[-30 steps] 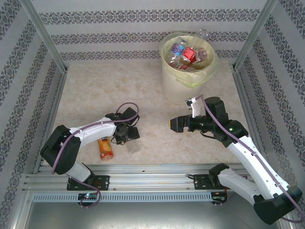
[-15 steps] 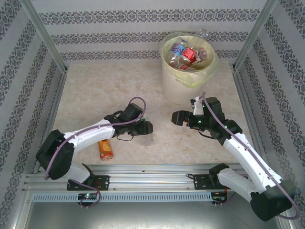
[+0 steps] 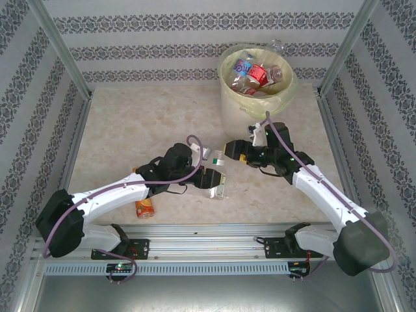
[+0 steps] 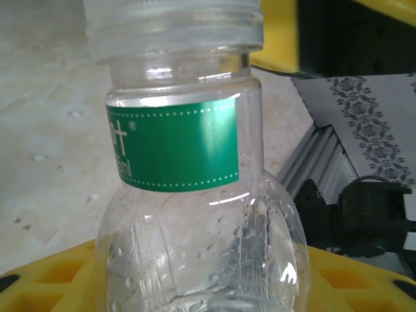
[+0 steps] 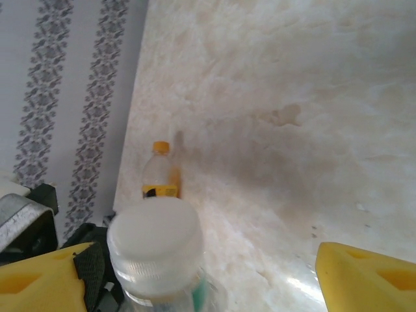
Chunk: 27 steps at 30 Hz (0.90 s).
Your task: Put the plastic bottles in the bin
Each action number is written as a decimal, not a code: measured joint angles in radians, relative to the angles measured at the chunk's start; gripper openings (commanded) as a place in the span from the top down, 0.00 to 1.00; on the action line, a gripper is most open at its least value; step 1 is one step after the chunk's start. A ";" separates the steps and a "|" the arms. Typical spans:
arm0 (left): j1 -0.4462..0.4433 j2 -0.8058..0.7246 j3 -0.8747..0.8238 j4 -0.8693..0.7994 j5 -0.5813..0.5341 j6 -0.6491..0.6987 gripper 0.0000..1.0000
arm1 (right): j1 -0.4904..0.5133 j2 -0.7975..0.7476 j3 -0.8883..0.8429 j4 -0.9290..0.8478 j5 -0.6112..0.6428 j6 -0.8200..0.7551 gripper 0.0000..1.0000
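The bottle is in my left gripper by its body (image 3: pixel 217 188), and the bin stands on my right arm's side, so next my right gripper grips the cap end (image 3: pixel 218 156) and moves the bottle there.
My left gripper (image 3: pixel 208 180) is shut on a clear plastic bottle (image 3: pixel 218 170) with a green label (image 4: pixel 175 146) and a white cap (image 5: pixel 155 239), held above the table's middle. Yellow fingers (image 4: pixel 49 276) flank its lower body in the left wrist view. My right gripper (image 3: pixel 229 151) is open at the bottle's cap end. The cap sits between its yellow fingers (image 5: pixel 367 273), nearer the left one. Another bottle (image 3: pixel 144 205) with an orange label and cap (image 5: pixel 160 147) lies on the table beside the left arm. The bin (image 3: pixel 229 110) at the back right holds several bottles (image 3: pixel 255 75).
Patterned walls with metal posts (image 3: pixel 62 49) close in the table on three sides. An aluminium rail (image 3: pixel 208 237) runs along the near edge by the arm bases. Bare marble tabletop (image 3: pixel 143 123) lies to the left of the bin.
My left arm has carried the green-label bottle right, up toward the right gripper. My right gripper has swung left to meet the cap, and its jaws have narrowed somewhat.
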 measured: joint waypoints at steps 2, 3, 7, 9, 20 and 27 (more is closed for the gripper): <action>-0.004 0.000 0.000 0.010 0.003 0.006 0.44 | 0.022 0.015 0.007 0.028 -0.018 0.003 0.20; -0.005 0.000 0.000 0.016 0.003 0.010 0.44 | 0.031 0.022 0.008 0.041 -0.026 0.008 0.24; -0.006 0.000 0.000 0.024 0.002 0.018 0.42 | 0.044 0.036 0.008 0.061 -0.041 0.026 0.34; -0.006 0.000 0.000 0.029 -0.002 0.022 0.41 | 0.044 0.036 0.008 0.068 -0.042 0.027 0.39; -0.006 -0.002 0.000 0.037 -0.016 0.025 0.36 | 0.046 0.034 0.008 0.085 -0.053 0.023 0.67; -0.006 -0.024 0.002 0.040 -0.040 0.024 0.00 | 0.032 -0.018 0.044 -0.006 -0.007 0.006 0.71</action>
